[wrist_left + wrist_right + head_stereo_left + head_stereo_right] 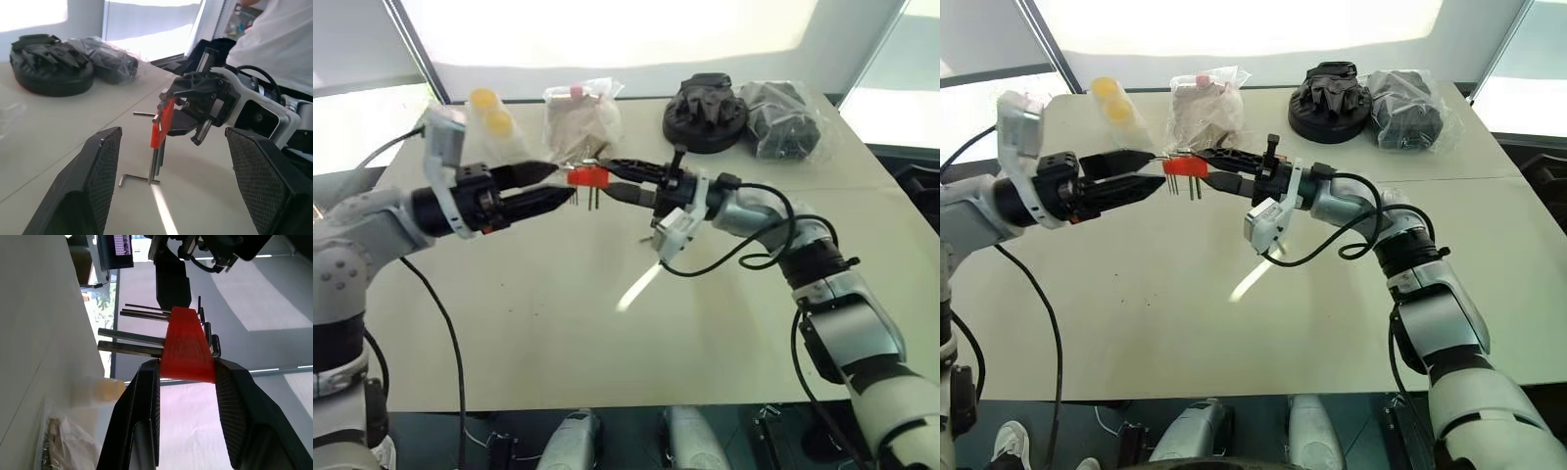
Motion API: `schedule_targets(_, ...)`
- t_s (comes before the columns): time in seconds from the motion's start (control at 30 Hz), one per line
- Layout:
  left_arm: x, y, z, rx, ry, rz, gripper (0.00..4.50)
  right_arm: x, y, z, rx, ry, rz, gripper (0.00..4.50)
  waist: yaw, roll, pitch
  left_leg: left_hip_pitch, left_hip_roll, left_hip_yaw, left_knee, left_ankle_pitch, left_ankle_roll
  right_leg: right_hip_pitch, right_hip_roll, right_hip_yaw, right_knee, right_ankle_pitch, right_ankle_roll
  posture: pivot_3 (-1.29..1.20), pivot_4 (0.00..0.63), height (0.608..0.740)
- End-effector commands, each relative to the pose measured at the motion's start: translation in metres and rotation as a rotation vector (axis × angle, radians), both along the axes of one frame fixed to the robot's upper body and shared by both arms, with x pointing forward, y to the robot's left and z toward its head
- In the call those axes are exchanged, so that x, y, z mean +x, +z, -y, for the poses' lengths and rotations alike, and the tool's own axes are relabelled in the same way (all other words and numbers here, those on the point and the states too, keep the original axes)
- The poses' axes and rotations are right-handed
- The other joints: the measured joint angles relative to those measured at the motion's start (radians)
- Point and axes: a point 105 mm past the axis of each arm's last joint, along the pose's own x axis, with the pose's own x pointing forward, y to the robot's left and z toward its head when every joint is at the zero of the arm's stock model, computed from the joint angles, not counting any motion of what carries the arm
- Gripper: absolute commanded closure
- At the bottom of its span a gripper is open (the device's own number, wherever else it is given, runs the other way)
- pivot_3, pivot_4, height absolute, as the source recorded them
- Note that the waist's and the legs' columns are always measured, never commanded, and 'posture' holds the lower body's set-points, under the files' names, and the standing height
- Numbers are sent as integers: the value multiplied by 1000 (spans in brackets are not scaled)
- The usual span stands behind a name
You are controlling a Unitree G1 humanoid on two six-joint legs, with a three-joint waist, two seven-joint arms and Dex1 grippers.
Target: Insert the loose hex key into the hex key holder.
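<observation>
My right gripper needs to be freed, since it holds the hex key holder above the loose hex key, so my left gripper should take the holder.
My right gripper is shut on the hex key holder, a small red-orange block held above the table with several dark keys hanging down from it. In the right wrist view the holder sits clamped between both fingers. My left gripper stands open just left of the holder, pointing at it, with nothing between its fingers. The loose hex key, a thin dark L-shaped rod, lies flat on the table below the holder.
Along the table's far edge lie a bag with yellow cups, a bag with beige contents, a black round case and a dark wrapped bundle. A person in a white shirt stands beyond the right arm.
</observation>
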Motion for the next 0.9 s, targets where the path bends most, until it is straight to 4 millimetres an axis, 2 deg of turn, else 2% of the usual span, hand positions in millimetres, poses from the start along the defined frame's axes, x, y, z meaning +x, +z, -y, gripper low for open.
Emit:
schedule_targets(0.03, -4, 8, 4, 7, -24, 44, 976, -10, 15, -4, 2, 44, 61, 3499, 0, 0, 0, 0, 0, 0, 0, 0, 0, 0, 0, 0, 0, 0, 0, 0, 150, 740)
schedule_targets(0.5, -2, -2, 9, 39, -29, 65, 976, -15, 10, -7, -27, 63, 36, 3499, -2, 0, 0, 0, 0, 0, 0, 0, 0, 0, 0, 0, 0, 0, 0, 0, 150, 740)
schedule_targets(0.53, -2, -2, 9, 39, -28, 66, 1510, -15, 9, -7, -28, 63, 33, 3499, -2, 0, 0, 0, 0, 0, 0, 0, 0, 0, 0, 0, 0, 0, 0, 0, 150, 740)
schedule_targets(0.6, -3, -2, 8, 36, -26, 67, 2248, -16, 8, -7, -30, 64, 27, 3499, -2, 0, 0, 0, 0, 0, 0, 0, 0, 0, 0, 0, 0, 0, 0, 0, 150, 740)
schedule_targets(0.73, -2, -3, 9, 25, -19, 66, 4281, -17, 6, -8, -34, 67, 16, 3499, -1, 0, 0, 0, 0, 0, 0, 0, 0, 0, 0, 0, 0, 0, 0, 0, 150, 740)
schedule_targets(0.77, -2, -3, 9, 23, -17, 66, 4435, -18, 6, -8, -35, 68, 14, 3499, -1, 0, 0, 0, 0, 0, 0, 0, 0, 0, 0, 0, 0, 0, 0, 0, 150, 740)
schedule_targets(0.9, -2, -4, 10, 17, -16, 66, 4435, -19, 3, -8, -45, 72, 5, 3499, -2, 0, 0, 0, 0, 0, 0, 0, 0, 0, 0, 0, 0, 0, 0, 0, 150, 740)
